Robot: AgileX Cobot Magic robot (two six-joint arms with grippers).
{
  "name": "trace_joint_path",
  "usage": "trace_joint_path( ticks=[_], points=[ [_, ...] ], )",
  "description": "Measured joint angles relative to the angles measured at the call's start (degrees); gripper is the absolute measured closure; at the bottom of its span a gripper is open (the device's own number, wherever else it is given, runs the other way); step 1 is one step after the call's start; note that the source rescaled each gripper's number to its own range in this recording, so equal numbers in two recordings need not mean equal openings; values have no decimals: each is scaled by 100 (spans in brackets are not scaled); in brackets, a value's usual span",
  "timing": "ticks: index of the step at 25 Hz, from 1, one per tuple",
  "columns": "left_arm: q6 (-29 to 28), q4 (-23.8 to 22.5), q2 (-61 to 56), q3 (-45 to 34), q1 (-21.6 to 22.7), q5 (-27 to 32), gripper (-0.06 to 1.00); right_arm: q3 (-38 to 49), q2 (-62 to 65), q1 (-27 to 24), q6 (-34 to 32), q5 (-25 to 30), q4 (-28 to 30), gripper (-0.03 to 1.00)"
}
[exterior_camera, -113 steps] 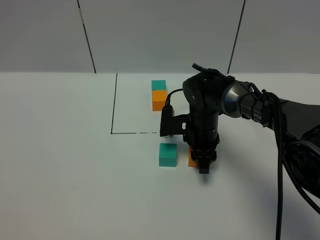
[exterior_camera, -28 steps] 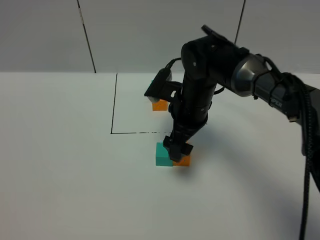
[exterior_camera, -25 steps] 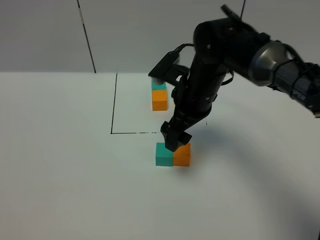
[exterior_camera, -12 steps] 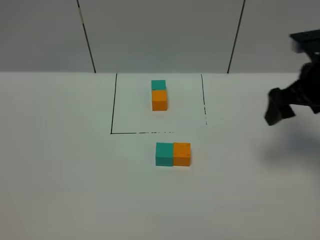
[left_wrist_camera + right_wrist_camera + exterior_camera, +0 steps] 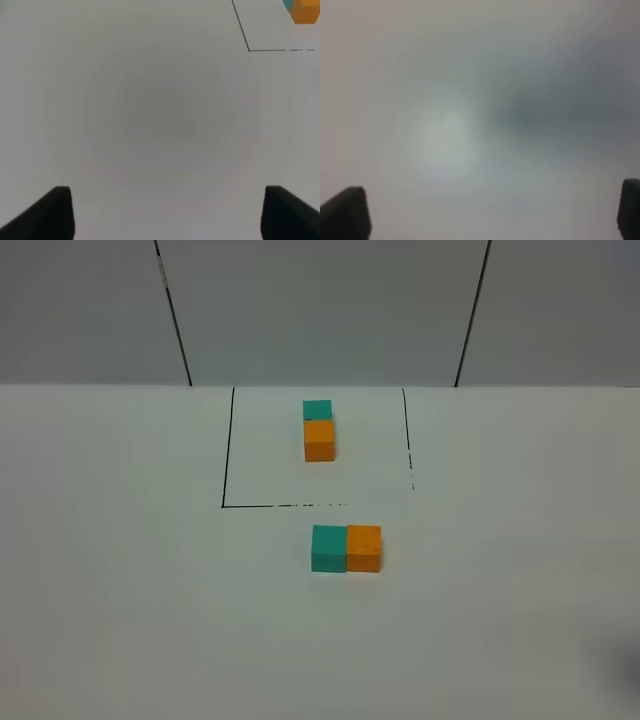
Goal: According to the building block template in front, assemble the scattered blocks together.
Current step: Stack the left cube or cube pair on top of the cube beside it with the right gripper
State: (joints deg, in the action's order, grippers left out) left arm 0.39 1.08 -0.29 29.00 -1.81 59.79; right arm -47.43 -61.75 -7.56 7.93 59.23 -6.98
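I should move my right gripper left and grasp the loose teal cube (image 5: 329, 548), because the loose cubes sit side by side, unlike the template's front-to-back pair (image 5: 319, 430).
The template, a teal cube (image 5: 317, 409) joined to an orange cube (image 5: 319, 440), stands inside the thin black outline (image 5: 228, 448) at the back of the table. In front of the outline the loose teal cube (image 5: 329, 548) and the loose orange cube (image 5: 364, 548) sit side by side, touching, teal on the left. Neither arm shows in the exterior high view. The left gripper (image 5: 167, 212) is open and empty over bare table; the template's orange cube (image 5: 306, 11) shows at that view's edge. The right gripper (image 5: 490, 212) is open and empty; its view is blurred.
The white table (image 5: 140, 590) spreads around the cubes. A grey panelled wall (image 5: 320, 310) rises behind it. A faint shadow (image 5: 625, 665) lies at the table's front right corner.
The right arm let go of the orange cube beside the teal one, lifted, swung away to the right and has left the exterior high view. The template's cubes have stayed put.
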Motion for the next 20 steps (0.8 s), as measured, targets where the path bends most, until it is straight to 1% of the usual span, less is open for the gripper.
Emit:
trace_joint_path(
  ticks=[5,10,15,18,20],
  points=[
    [-7,0,0,0,0,0,25,742,1258,-8,-139,70,151,-3],
    [-7,0,0,0,0,0,25,1018,2206,-8,-144,374,402,-3],
    [-7,0,0,0,0,0,25,1044,2717,-8,-148,525,486,-3],
    [-7,0,0,0,0,0,25,1044,2788,-8,-148,492,486,-3],
    [-7,0,0,0,0,0,25,1044,2788,-8,-148,379,473,-3]
  ],
)
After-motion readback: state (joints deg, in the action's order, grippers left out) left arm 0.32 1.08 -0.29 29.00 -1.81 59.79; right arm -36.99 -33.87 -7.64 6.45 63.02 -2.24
